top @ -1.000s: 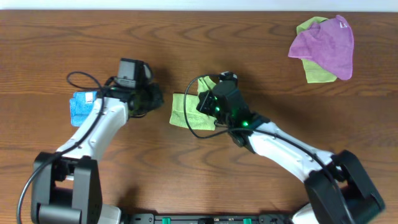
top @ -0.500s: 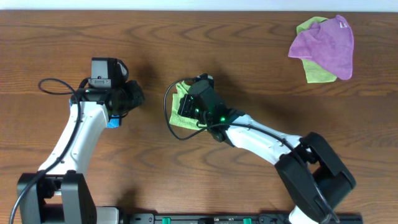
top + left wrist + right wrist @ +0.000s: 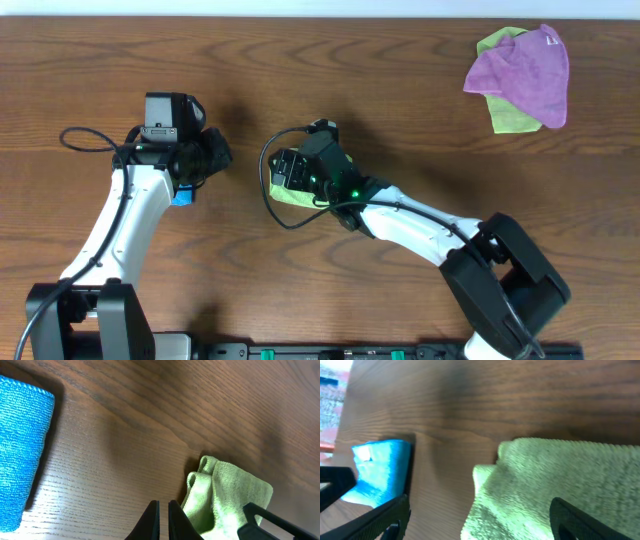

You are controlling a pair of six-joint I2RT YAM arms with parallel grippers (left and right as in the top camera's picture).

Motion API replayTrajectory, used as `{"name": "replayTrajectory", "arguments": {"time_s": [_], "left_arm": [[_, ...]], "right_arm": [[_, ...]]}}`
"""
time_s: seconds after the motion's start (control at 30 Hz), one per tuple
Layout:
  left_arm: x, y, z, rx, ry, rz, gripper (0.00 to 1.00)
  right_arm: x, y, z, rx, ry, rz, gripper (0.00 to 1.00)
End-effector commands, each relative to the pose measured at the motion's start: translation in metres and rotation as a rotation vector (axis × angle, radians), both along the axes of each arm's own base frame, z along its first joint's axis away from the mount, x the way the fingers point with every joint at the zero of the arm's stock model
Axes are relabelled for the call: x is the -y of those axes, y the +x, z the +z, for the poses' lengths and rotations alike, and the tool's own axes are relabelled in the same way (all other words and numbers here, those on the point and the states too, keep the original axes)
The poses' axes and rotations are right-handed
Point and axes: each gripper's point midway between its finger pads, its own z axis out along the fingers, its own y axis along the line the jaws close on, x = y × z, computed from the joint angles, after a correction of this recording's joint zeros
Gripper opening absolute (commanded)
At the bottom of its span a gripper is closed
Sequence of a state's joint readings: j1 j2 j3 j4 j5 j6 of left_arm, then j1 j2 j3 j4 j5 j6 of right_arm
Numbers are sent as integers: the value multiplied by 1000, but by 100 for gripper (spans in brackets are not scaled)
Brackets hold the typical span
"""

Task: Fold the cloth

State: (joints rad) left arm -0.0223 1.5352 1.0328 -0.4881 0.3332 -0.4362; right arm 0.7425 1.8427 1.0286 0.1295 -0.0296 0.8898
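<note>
Next, I pull back my right gripper, which covers the green cloth, and then take that edge point(image 3: 276, 188) with my left gripper, because the cloth's uneven edge point(image 3: 199, 483) faces my left gripper.
A light green cloth point(image 3: 284, 196) lies bunched and folded on the wooden table, mostly hidden under my right gripper point(image 3: 280, 173) in the overhead view. In the right wrist view the green cloth point(image 3: 560, 480) fills the space between the spread fingers point(image 3: 582, 520) of my open right gripper point(image 3: 480, 525), which hold nothing. My left gripper point(image 3: 163, 506) is shut and empty, hovering just left of the green cloth point(image 3: 225, 495). From above, the left gripper point(image 3: 220, 155) sits a short way left of the right one.
A folded blue cloth point(image 3: 20, 460) lies left of the green one, largely hidden under my left arm as seen from overhead point(image 3: 182, 197). At the far right corner a purple cloth point(image 3: 525, 70) lies over another green cloth point(image 3: 512, 118).
My right gripper carried the green cloth's edge leftward, folding it over, then opened and let go. My left arm swung left over the blue cloth and has since held still.
</note>
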Motion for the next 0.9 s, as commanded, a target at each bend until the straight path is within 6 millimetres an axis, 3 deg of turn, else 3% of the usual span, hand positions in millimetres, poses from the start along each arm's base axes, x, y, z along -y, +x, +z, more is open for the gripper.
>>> {"name": "replayTrajectory", "arguments": {"time_s": [0.0,0.2,0.27,0.33,0.4,0.47,0.6,0.73,0.8,0.87], "left_arm": [[-3,4,9,30,15,-9,9],[-2,4,9,30,8,-13,9],[-1,3,10,30,2,-16,10],[-1,2,12,25,2,-17,19],[-1,1,14,20,3,-17,33],[-1,-1,20,30,2,-17,46],[-1,-4,29,48,2,-17,61],[8,-9,38,50,-49,-30,84],[13,-11,41,44,-88,-28,95],[19,-14,42,31,-123,-29,95]], "right_arm": [[-9,3,10,29,22,16,90],[-17,8,31,63,96,42,95],[-9,15,48,95,109,28,99],[8,24,71,145,103,12,99],[36,31,95,196,66,-5,99],[83,30,127,248,-16,-12,99],[150,3,164,285,-122,33,99],[213,-36,175,265,-259,10,99],[234,-55,175,255,-303,-5,99],[251,-74,172,264,-338,-18,99]]}}
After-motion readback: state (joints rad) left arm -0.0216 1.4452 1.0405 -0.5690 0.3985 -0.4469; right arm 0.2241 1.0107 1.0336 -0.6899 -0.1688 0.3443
